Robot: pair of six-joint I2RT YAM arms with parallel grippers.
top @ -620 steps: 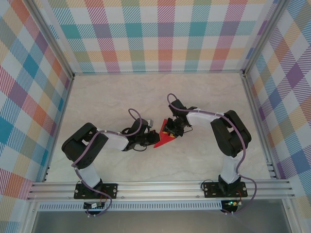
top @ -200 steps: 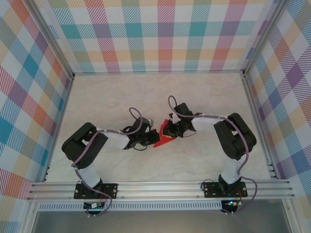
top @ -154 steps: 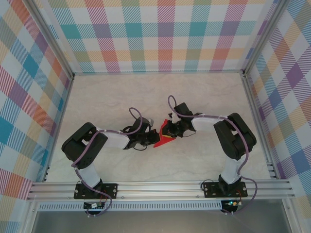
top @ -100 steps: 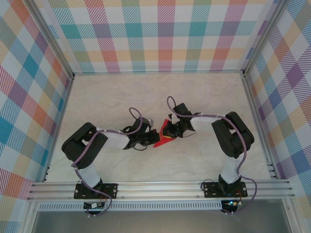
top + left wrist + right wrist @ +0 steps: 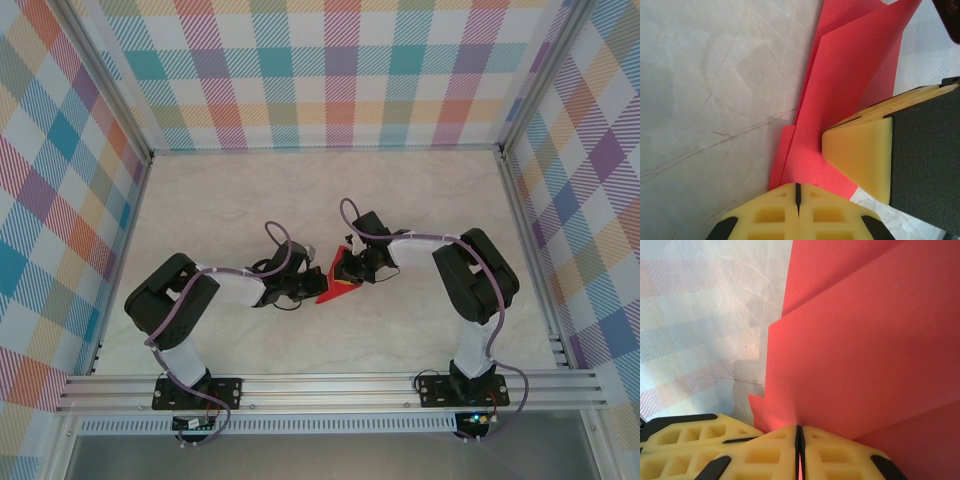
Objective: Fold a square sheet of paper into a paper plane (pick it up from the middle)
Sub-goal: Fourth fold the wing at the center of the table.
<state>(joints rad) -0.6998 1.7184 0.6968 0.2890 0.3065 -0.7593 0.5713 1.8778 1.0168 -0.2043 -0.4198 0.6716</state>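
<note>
The paper just ahead [image 5: 812, 147] of my left gripper's fingers is pinned by my right gripper, so they should run back along the fold toward the paper's pointed end [image 5: 320, 302].
The square sheet of paper [image 5: 329, 289], bright red and folded into overlapping layers, lies at mid-table between both grippers. My left gripper [image 5: 310, 285] is shut on its lower left end. In the left wrist view the yellow jaws [image 5: 797, 190] meet on the paper [image 5: 840, 90], and one yellow finger of the right gripper [image 5: 860, 155] rests on the sheet close by. My right gripper [image 5: 347, 270] is shut on the upper right side. In the right wrist view the red layers [image 5: 865, 340] run straight into its closed jaws [image 5: 799, 432].
The pale marbled table [image 5: 400, 200] is walled by plaid panels on three sides, with metal rails [image 5: 330, 385] along the near edge by the arm bases. Both forearms reach inward and nearly meet over the paper.
The right arm has shifted slightly left and its jaws have tightened a little on the paper. The left arm and the paper have stayed where they were.
</note>
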